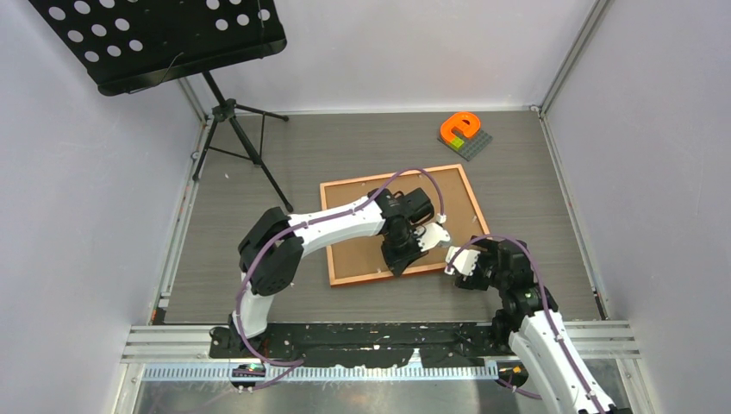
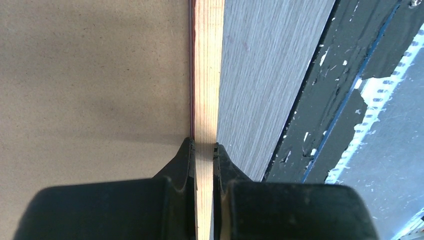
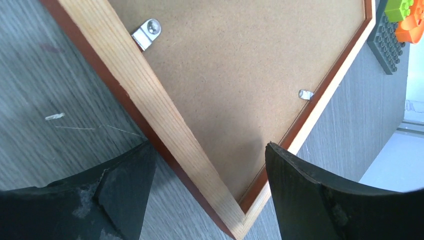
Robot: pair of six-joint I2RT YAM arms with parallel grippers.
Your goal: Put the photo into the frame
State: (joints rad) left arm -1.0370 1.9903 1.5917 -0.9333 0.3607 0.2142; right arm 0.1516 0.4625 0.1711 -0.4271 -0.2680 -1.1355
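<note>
I should open my left gripper, which holds the near bar of the back-up frame (image 1: 358, 279), as soon as my right gripper takes the frame's corner (image 3: 240, 219) to turn the frame face-up.
The frame (image 1: 388, 174), with a thin orange-brown wooden border, lies back-up in the middle of the table. A plain brown backing board (image 1: 362, 207) fills it. My left gripper (image 1: 403, 259) is shut on the frame's near rail (image 2: 207, 75), one finger (image 2: 182, 160) on the board side and one on the outer side. My right gripper (image 1: 454, 263) is open, with its jaws on either side of the frame's near right corner (image 3: 235, 220) and not touching it. Several metal clips (image 3: 147, 31) hold the board (image 3: 240, 65). The photo is hidden or out of view.
An orange toy on a grey studded plate (image 1: 463, 131) sits at the back right, beyond the frame's far corner; it also shows in the right wrist view (image 3: 407, 20). A black music stand (image 1: 164, 39) on a tripod (image 1: 237, 129) stands at the back left. Grey walls enclose the table.
</note>
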